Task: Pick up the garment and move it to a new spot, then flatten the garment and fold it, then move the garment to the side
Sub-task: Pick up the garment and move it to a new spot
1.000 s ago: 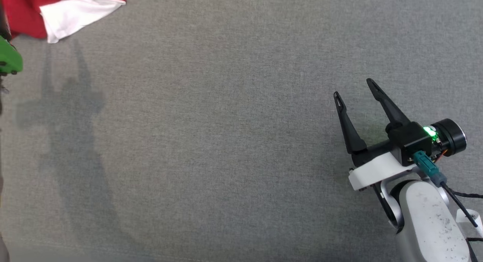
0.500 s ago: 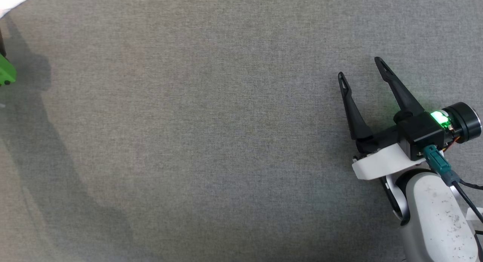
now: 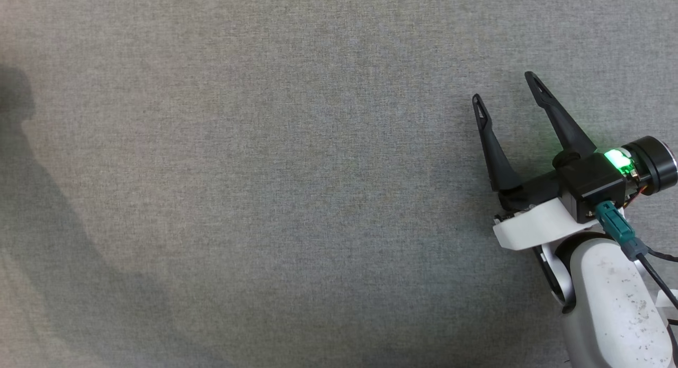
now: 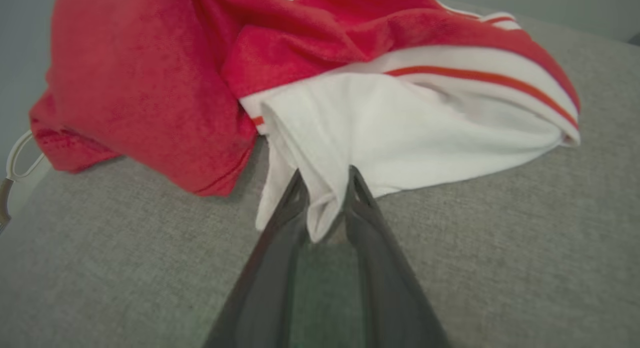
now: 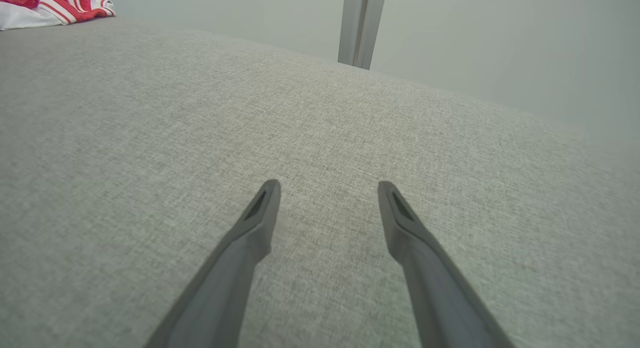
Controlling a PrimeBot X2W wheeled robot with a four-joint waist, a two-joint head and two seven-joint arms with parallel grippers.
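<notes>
I expect the white sleeve to spread out and pull the shoulder and collar open when I pull the sleeve's edge, because the garment lies in limp, crumpled folds.
The garment is a crumpled red shirt with white panels and red stripes, lying on the grey cloth surface. In the left wrist view my left gripper is shut on a fold of its white edge. Far off at the top left of the right wrist view the garment appears small. My right gripper hovers open over bare cloth at the right of the head view, nothing between its fingers; it is also open in its own wrist view.
The grey cloth surface spreads across the head view, with an arm's shadow at the left. Beyond its far edge stands a pale wall with a vertical grey post. A white basket handle shows beyond the surface's left edge.
The head view has shifted, so the garment and the green part at its left edge slid out of the picture. The right gripper stays open and sits slightly higher in the picture.
</notes>
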